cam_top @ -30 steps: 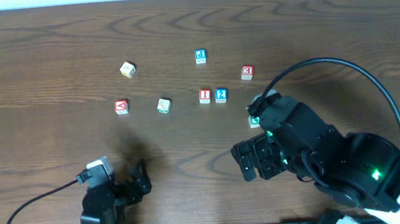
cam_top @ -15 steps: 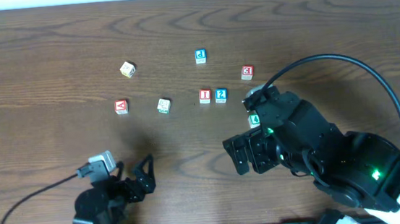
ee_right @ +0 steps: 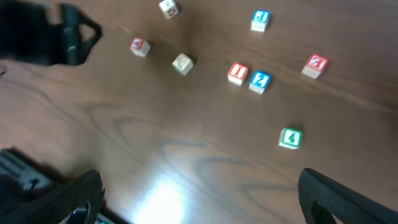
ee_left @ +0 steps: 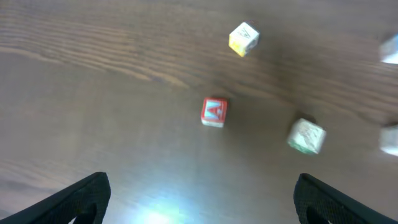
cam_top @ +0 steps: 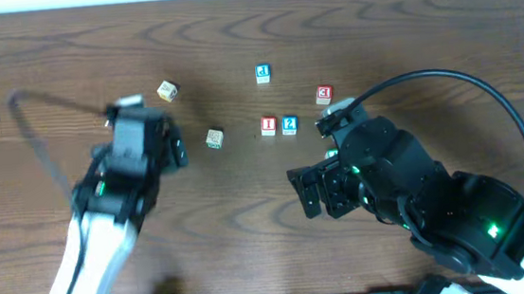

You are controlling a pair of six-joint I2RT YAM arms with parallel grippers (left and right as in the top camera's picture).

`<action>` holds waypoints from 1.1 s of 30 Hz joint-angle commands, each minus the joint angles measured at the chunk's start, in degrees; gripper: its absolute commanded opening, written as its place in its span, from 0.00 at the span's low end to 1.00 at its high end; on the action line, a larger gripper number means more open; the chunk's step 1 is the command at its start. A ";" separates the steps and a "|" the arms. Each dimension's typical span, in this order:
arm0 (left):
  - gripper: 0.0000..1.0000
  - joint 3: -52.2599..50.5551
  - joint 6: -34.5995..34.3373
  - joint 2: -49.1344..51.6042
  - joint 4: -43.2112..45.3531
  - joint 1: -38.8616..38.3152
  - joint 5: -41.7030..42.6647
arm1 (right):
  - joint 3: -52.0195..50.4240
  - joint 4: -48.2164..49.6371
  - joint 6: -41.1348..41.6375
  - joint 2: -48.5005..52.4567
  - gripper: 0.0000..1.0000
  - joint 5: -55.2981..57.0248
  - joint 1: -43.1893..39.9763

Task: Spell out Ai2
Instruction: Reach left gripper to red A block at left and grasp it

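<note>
The red A cube (ee_left: 214,112) is ahead of my open fingers and clear of the yellow cube. I keep lowering my left gripper until my fingers are around its sides (ee_left: 213,116), then close them.
The red A cube (ee_left: 214,112) lies on the table ahead of my left gripper (ee_left: 199,205), between its wide-open fingers and apart from them. It also shows in the right wrist view (ee_right: 138,46). In the overhead view my left arm hides it. The red I cube (cam_top: 268,125) and the blue 2 cube (cam_top: 289,125) sit side by side, not quite touching, at mid table. My left gripper (cam_top: 175,150) hovers left of them, open and empty. My right gripper (cam_top: 306,193) is open and empty, nearer the front, with the I cube (ee_right: 237,72) and the 2 cube (ee_right: 259,81) far ahead.
A yellow cube (cam_top: 167,91), a pale greenish cube (cam_top: 214,138), a blue cube with a hooked letter (cam_top: 262,73) and a red cube with a 3-like mark (cam_top: 324,94) lie around. A green 4 cube (ee_right: 290,138) sits by the right arm.
My left arm swung from the table's front edge up and back to above the A cube. My right arm edged left and back and now covers the green cube from overhead.
</note>
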 commanded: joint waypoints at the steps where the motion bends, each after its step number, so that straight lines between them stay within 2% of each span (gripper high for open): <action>1: 0.95 7.52 0.24 12.55 -2.25 1.14 -2.01 | 0.07 0.11 -0.81 -0.48 0.99 5.79 0.48; 5: 0.96 14.86 -9.53 23.50 -6.69 1.64 0.72 | 0.07 0.42 -1.07 -0.48 0.99 9.31 0.04; 10: 0.96 17.77 -31.04 30.18 -9.75 2.93 4.57 | 0.07 0.98 -2.12 -0.46 0.99 10.38 -1.97; 14: 0.97 17.77 -31.76 33.38 -8.11 4.76 5.49 | 0.04 0.83 -2.12 -0.39 0.99 10.36 -4.26; 17: 1.00 17.77 -34.80 35.65 -8.39 5.55 9.11 | 0.04 0.81 -2.58 0.09 0.99 10.34 -5.51; 18: 0.95 17.77 -36.72 36.41 -8.48 5.62 10.10 | 0.04 0.81 -2.97 0.31 0.99 10.34 -5.86; 20: 0.93 17.77 -41.16 37.90 -8.57 5.62 9.99 | 0.04 0.81 -3.17 0.81 0.99 10.34 -6.29; 26: 0.93 17.77 -58.69 42.23 -8.26 5.64 11.08 | 0.04 0.42 -3.58 2.21 0.99 10.32 -6.80; 33: 0.92 17.77 -73.94 43.10 -3.32 6.21 11.08 | 0.04 -0.26 -3.58 2.49 0.99 10.32 -6.80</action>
